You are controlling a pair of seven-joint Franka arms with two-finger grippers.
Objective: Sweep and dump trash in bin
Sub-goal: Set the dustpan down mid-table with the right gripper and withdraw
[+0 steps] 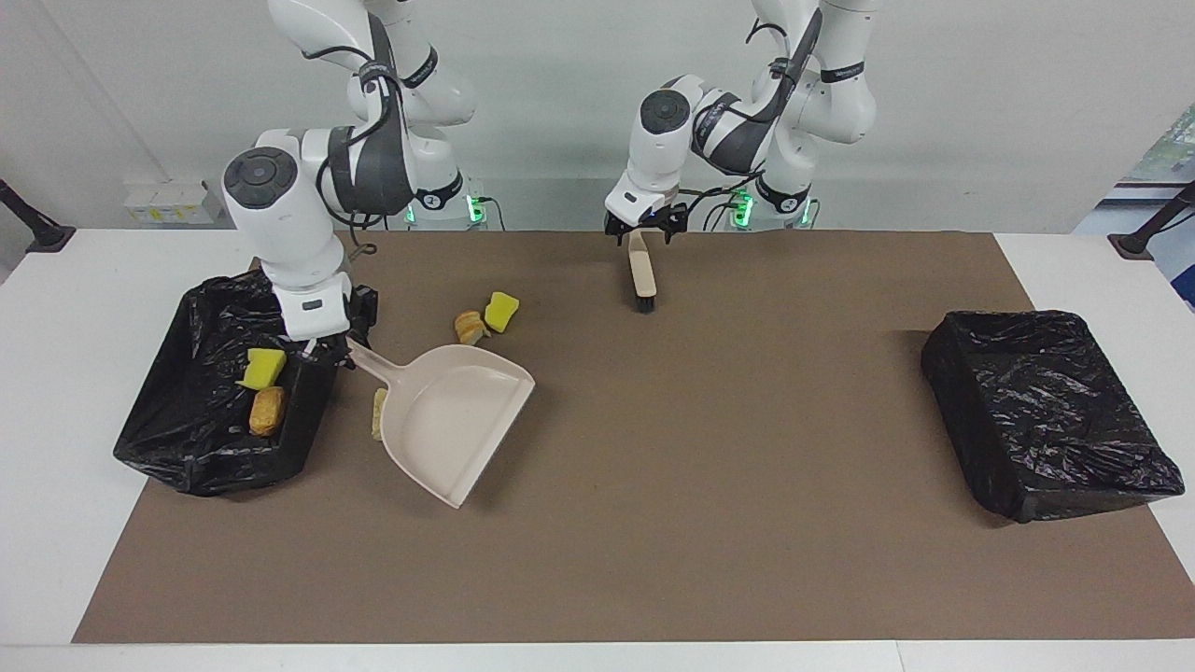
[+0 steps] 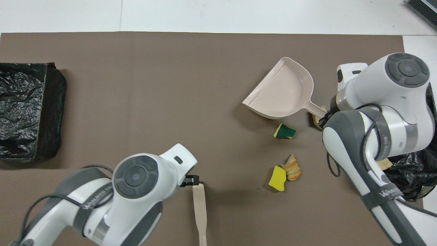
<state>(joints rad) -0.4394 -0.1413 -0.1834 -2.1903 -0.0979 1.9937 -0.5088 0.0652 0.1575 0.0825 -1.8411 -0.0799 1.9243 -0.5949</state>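
Observation:
I should now carry the beige dustpan [image 2: 282, 91] with my right gripper to the mat [image 2: 199, 117] beyond the brush until the dustpan rests flat, because the dustpan is empty and the mat there is clear.
My right gripper [image 1: 338, 349] is shut on the handle of the beige dustpan [image 1: 453, 420], held empty over the mat beside the black-bagged bin [image 1: 177, 439]. A yellow sponge [image 1: 264, 367] and a bread chunk [image 1: 268, 411] lie in that bin. On the mat lie a yellow sponge [image 1: 501, 311] touching a bread chunk [image 1: 470, 327], nearer the robots than the pan. A green-backed sponge [image 2: 285, 131] lies close beside the pan [image 2: 283, 92]. My left gripper [image 1: 640, 233] is open above the beige brush [image 1: 641, 271], bristles down, toward the robots' edge of the mat.
A second black-bagged bin [image 1: 1046, 411] stands at the left arm's end of the brown mat [image 1: 653, 523]. Another scrap [image 2: 316, 119] shows under the right hand by the pan's handle. White table borders the mat.

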